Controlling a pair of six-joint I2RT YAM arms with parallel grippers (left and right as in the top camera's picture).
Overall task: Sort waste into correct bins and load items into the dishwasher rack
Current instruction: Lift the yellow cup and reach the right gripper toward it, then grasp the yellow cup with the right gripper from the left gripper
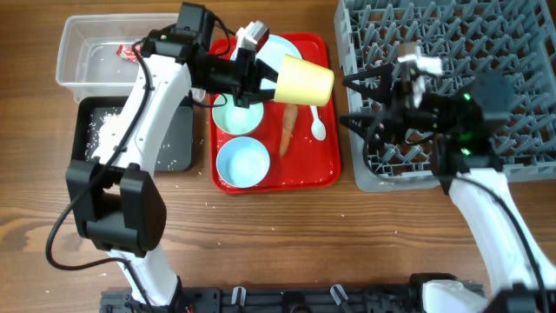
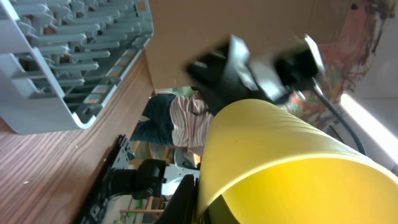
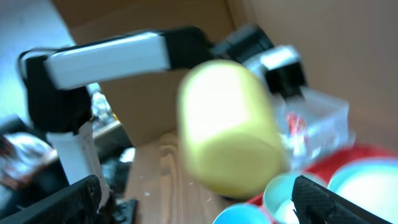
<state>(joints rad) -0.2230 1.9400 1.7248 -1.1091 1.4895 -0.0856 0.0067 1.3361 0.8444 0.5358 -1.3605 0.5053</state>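
Note:
My left gripper is holding the small yellow cup by its rim (image 1: 278, 79), short of the dishwasher rack. My right gripper needs to take the cup by its base (image 1: 328, 89) first.
My left gripper (image 1: 265, 83) is shut on the small yellow cup (image 1: 304, 80) and holds it on its side above the red serving tray. In the left wrist view the cup (image 2: 280, 162) fills the frame beside my finger (image 2: 205, 208). My right gripper (image 1: 365, 104) is open and empty over the left edge of the grey dishwasher rack (image 1: 486, 35), its jaws facing the cup (image 3: 230, 124); both fingers (image 3: 199, 205) show spread wide. A pale mint green bowl, a pale blue bowl (image 1: 239, 113) (image 1: 242, 163), a carrot (image 1: 287, 129) and a white spoon (image 1: 318, 129) lie on the tray. A pale blue plate (image 1: 282, 45) is partly hidden.
The red serving tray (image 1: 330, 165) lies mid-table. The clear tub (image 1: 78, 43) at far left holds a red sauce packet (image 1: 130, 52). The black tray (image 1: 178, 143) below it holds white rice (image 1: 104, 130). Rice grains lie scattered on the wood.

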